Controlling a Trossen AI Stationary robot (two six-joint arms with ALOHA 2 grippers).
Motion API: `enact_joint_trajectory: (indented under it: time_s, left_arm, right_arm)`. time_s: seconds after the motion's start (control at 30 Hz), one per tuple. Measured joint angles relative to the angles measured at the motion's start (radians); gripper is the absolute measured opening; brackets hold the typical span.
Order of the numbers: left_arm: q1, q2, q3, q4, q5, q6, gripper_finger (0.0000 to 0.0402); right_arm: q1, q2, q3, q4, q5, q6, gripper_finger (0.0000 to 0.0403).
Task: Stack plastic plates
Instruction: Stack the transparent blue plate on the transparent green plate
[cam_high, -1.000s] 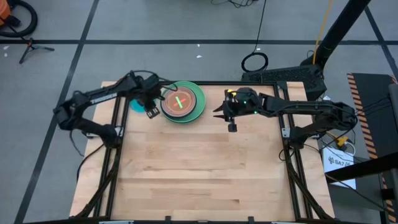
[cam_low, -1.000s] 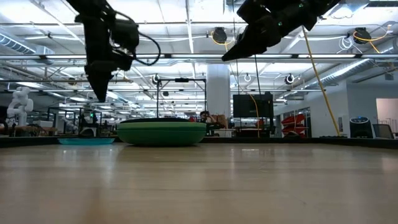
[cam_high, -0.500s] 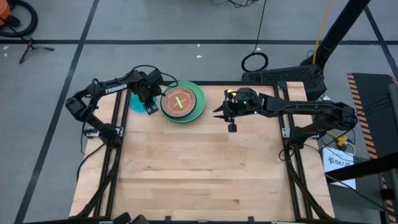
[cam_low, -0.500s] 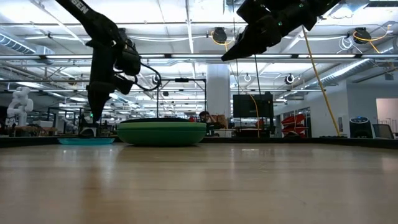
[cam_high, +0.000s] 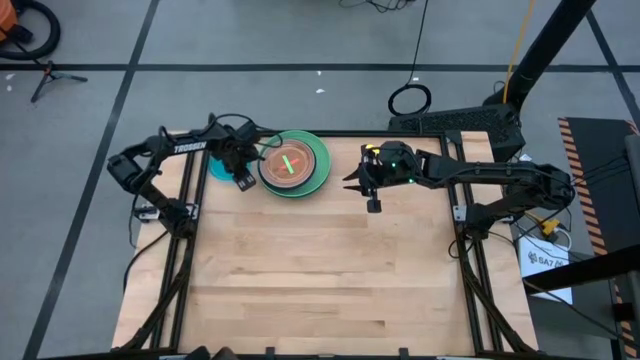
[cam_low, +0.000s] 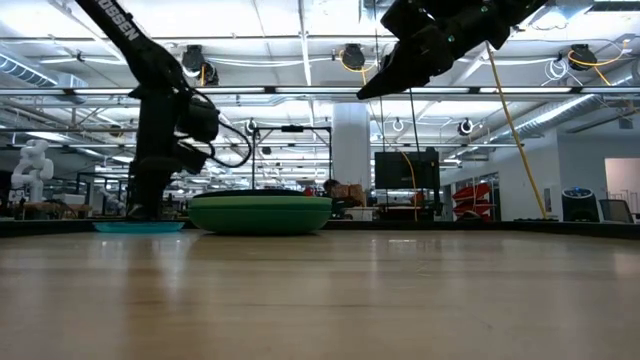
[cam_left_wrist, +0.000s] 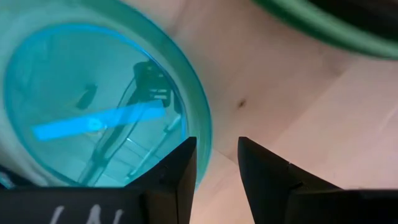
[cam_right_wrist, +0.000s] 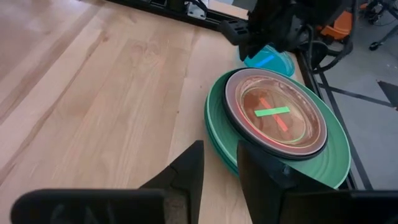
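Observation:
The blue plate (cam_high: 219, 168) will tip steeply when I carry it, because the fingers will grip just the thin rim (cam_left_wrist: 204, 138) and the plate's wide body is off to a side.
A small translucent blue plate (cam_high: 214, 166) lies flat on the table near its far left corner. Right of it stands a stack of plates (cam_high: 293, 163): green ones at the bottom, a dark one (cam_right_wrist: 231, 121) above them, translucent pinkish ones on top. My left gripper (cam_left_wrist: 216, 165) points straight down at the blue plate's right rim (cam_left_wrist: 204, 134), open; one finger stands over the plate's inside and the other over bare table. My right gripper (cam_high: 350, 180) hangs open above the table, right of the stack, with nothing between its fingers. My left gripper stands low over the blue plate's right rim (cam_left_wrist: 205, 146), coming from above with one finger on each side of it. I cannot tell whether the fingers touch the rim. The plate lies flat on the table.
A black frame rail (cam_high: 190, 215) runs along the table's left edge, close to the blue plate. The wooden tabletop (cam_high: 330, 280) stretches toward the near edge. A green plate's rim (cam_left_wrist: 323, 28) lies a short way beyond my left gripper.
My left gripper has come down from well above the table to just over the blue plate's right rim, shifting a little toward the table's left edge. Its finger gap looks the same. The plates have stayed where they were.

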Motion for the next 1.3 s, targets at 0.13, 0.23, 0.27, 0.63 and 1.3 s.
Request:
enact_joint_trajectory:
  time_s: [0.13, 0.23, 0.27, 0.63, 1.3]
  left_arm:
    - [0.0, 0.0, -0.044, 0.045, 0.0, -0.02, 0.0124]
    - [0.0, 0.0, -0.053, 0.074, -0.011, -0.027, 0.0124]
    - [0.0, 0.0, -0.054, 0.085, -0.02, -0.034, 0.0124]
    - [0.0, 0.0, -0.055, 0.119, -0.053, -0.049, 0.0124]
    - [-0.01, -0.006, -0.14, 0.194, -0.076, -0.096, 0.0124]
  right_arm:
    - [0.0, 0.0, 0.0, 0.002, 0.0, 0.0, 0.0089]
    - [0.0, 0.0, 0.0, 0.002, 0.0, -0.001, 0.0089]
    - [0.0, 0.0, 0.0, 0.003, 0.0, -0.001, 0.0089]
    - [0.0, 0.0, 0.0, 0.008, 0.002, -0.001, 0.0089]
    - [0.0, 0.0, 0.0, 0.003, 0.003, 0.0, 0.0089]
